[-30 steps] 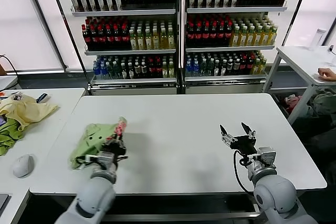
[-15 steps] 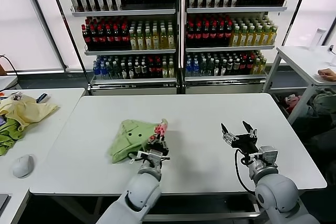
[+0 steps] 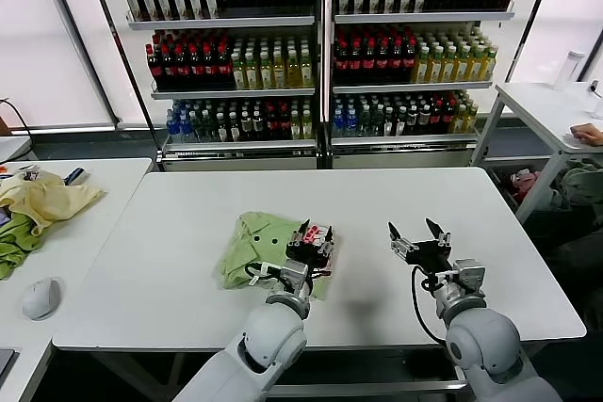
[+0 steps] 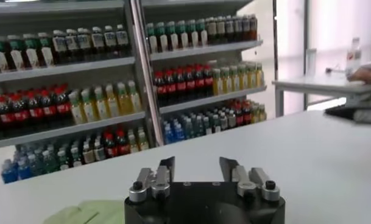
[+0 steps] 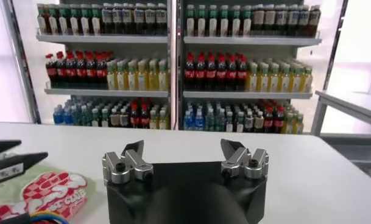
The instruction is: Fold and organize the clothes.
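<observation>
The shirt's graphic edge is covered by my left gripper, so my left gripper should move away before my right gripper grabs that edge [image 5: 79, 193] and pulls toward the middle of the table.
The light green shirt [image 3: 256, 244] lies bunched on the white table [image 3: 377, 195], near its middle front. Its red-and-white graphic [image 3: 318, 233] shows at its right edge. My left gripper [image 3: 315, 235] sits over that right edge, open with nothing between the fingers in the left wrist view [image 4: 197, 167]; a corner of the shirt [image 4: 81, 213] shows below it. My right gripper [image 3: 415, 235] hovers open and empty just right of the shirt. In the right wrist view [image 5: 184, 152] the graphic [image 5: 51, 193] lies to the side, with the left gripper's fingers [image 5: 11, 163] beside it.
A pale yellow garment [image 3: 47, 197], a darker green cloth [image 3: 13, 244] and a mouse [image 3: 40, 297] lie on the table to the left. Bottle shelves [image 3: 320, 44] stand behind. Another white table [image 3: 551, 105] is at the right.
My left gripper and the shirt have moved right across the table, from its left front to near the middle. The right gripper has shifted slightly left.
</observation>
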Controlling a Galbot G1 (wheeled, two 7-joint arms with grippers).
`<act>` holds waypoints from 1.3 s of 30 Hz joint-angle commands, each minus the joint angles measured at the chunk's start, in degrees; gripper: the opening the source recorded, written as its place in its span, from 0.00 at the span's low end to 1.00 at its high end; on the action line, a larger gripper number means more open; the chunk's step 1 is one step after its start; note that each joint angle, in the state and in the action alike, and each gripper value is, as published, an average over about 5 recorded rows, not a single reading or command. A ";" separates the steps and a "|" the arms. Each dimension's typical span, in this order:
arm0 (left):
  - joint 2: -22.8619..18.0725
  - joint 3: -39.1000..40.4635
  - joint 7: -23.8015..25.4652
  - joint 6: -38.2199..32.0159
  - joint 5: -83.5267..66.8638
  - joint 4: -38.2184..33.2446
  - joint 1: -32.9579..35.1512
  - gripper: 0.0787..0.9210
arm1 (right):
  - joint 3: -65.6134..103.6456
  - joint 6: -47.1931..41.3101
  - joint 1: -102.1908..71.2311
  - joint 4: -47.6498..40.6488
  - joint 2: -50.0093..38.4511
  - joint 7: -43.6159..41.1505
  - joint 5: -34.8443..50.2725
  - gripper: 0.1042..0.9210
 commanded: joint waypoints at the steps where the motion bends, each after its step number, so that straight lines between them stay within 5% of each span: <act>1: 7.60 -13.64 0.13 -3.41 -9.31 -12.49 7.32 0.65 | -10.06 -0.10 3.67 -6.57 4.84 3.12 1.65 0.88; 10: 13.91 -24.14 -0.49 -6.49 -8.47 -11.47 14.75 0.87 | -19.31 0.31 10.49 -16.58 12.74 9.47 4.27 0.88; 25: 11.81 -24.79 -0.59 -7.26 -7.22 -12.10 16.80 0.88 | -22.10 2.16 13.20 -22.17 16.30 10.88 3.80 0.86; 39: 11.72 -25.74 -0.53 -7.27 -7.11 -12.62 17.96 0.88 | -21.00 0.28 17.88 -24.26 12.99 5.57 2.46 0.41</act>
